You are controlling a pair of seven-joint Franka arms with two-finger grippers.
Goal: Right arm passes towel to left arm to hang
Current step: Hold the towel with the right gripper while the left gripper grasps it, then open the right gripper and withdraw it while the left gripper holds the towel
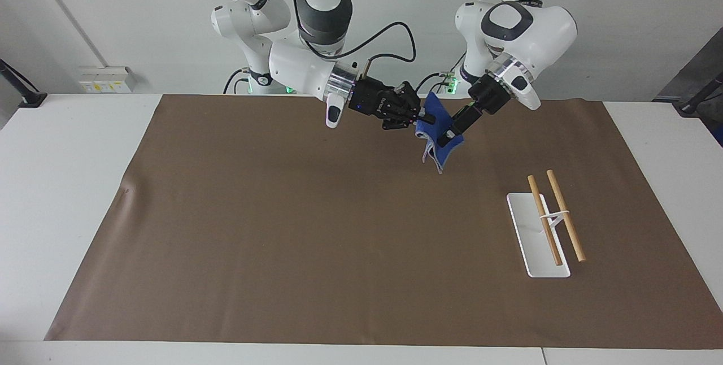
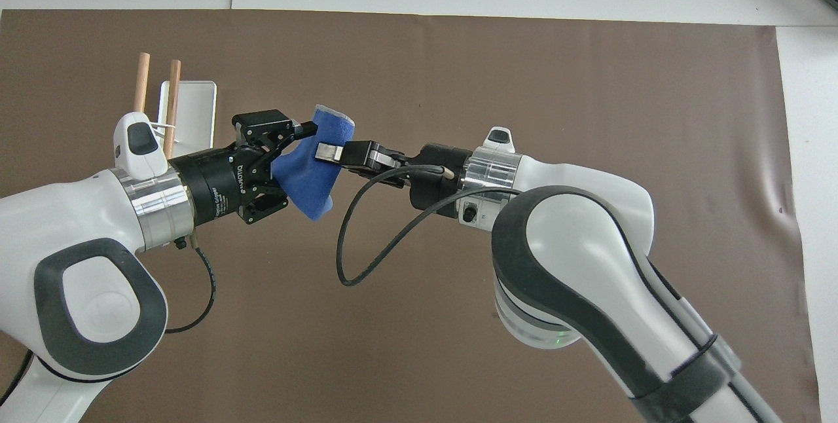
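Observation:
Next, my left gripper closes before my right gripper opens and backs away, because the towel is between my left gripper's fingers [image 2: 294,164] while my right gripper clamps it [image 2: 320,141].
My right gripper [image 1: 423,120] [image 2: 327,151] is shut on the royal-blue towel [image 1: 441,153] [image 2: 306,177] and holds it in the air over the mat, near the robots' edge. The towel hangs bunched below the fingers. My left gripper [image 1: 447,138] [image 2: 291,164] is level with the towel, open, with the towel's free side between its spread fingers [image 2: 302,127]. Its lower finger is hidden by the cloth.
A brown mat [image 1: 282,229] covers the table. A white rack base [image 1: 528,229] [image 2: 196,105] with two wooden rods [image 1: 556,215] [image 2: 141,82] stands toward the left arm's end, farther from the robots than the towel. The right arm's black cable [image 2: 357,239] loops below its wrist.

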